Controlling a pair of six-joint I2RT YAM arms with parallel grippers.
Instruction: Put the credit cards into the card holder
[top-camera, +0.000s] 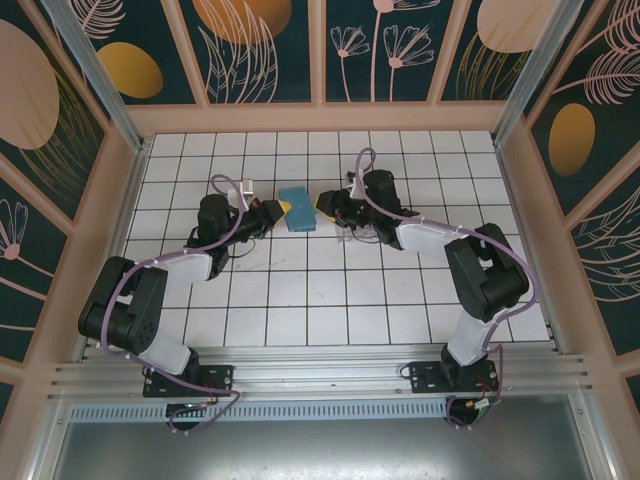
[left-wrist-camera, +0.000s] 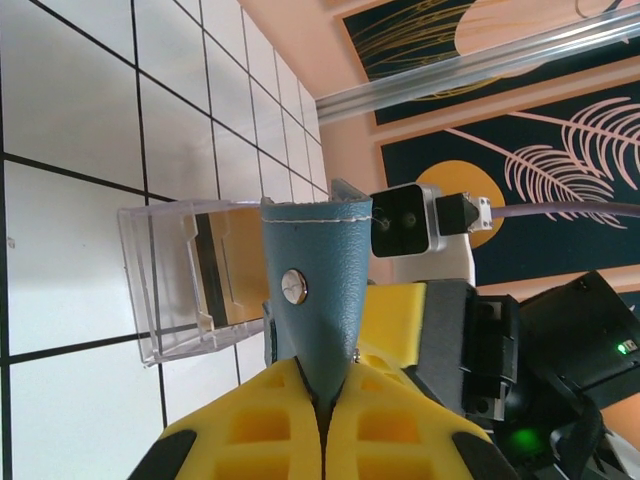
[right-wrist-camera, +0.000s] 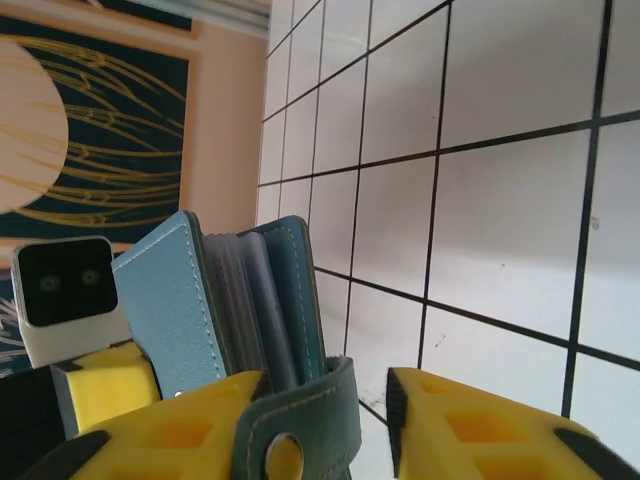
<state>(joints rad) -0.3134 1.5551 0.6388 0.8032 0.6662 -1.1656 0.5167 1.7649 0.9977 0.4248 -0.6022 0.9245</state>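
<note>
My left gripper has the wallet hanging from it with its covers folded over the pockets (right-wrist-camera: 262, 305), so I should put the wallet down on the tiles (top-camera: 324, 262) and open its covers out.
A teal folding wallet (top-camera: 296, 211) hangs between my two grippers at the back middle of the tiled floor. My left gripper (top-camera: 277, 210) (left-wrist-camera: 322, 375) is shut on the wallet's teal flap (left-wrist-camera: 320, 270), just below its metal snap. My right gripper (top-camera: 322, 205) (right-wrist-camera: 365, 400) stands open. The wallet's snap strap (right-wrist-camera: 300, 430) lies over its left finger, with a gap to the right finger. The wallet (right-wrist-camera: 180, 300) gapes, showing grey-blue pockets. The clear card holder (left-wrist-camera: 170, 290) (top-camera: 245, 186) sits on the tiles just past the wallet. A gold credit card (left-wrist-camera: 240, 270) with a dark stripe shows through its wall.
The white tiled floor (top-camera: 330, 300) is bare in front of both arms. Peach walls with dark leaf panels (top-camera: 320, 40) close in the back and sides. A metal rail (top-camera: 320, 375) runs along the near edge by the arm bases.
</note>
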